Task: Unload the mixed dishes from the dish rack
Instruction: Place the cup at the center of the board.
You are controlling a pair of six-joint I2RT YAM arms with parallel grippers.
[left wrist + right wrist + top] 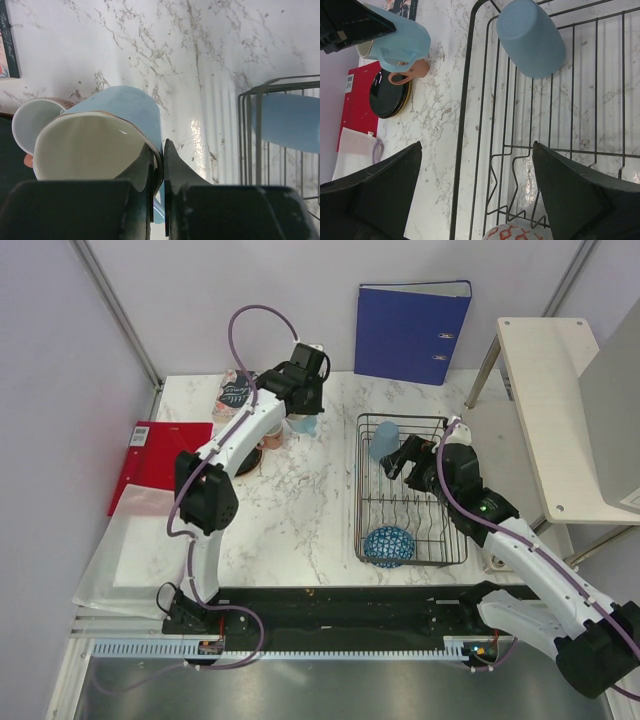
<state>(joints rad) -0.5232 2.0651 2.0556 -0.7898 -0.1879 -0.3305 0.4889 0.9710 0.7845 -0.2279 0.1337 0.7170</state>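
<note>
The blue mug is hanging with its opening up above open marble next to the salmon-orange cup. My left gripper should carry on moving down until the mug's base rests there, then let go.
My left gripper is shut on the rim of a blue mug, one finger inside and one outside, over the marble beside a salmon-orange cup and a black shallow dish. The black wire dish rack holds another blue mug upside down at the far end and a blue net-patterned bowl at the near end. My right gripper is open and empty above the rack's grid, in front of that mug. A red-and-white patterned round piece shows under it.
A blue binder leans on the back wall. A red folder and white sheet lie at the left. A printed card lies at the back left. A pale side table stands to the right.
</note>
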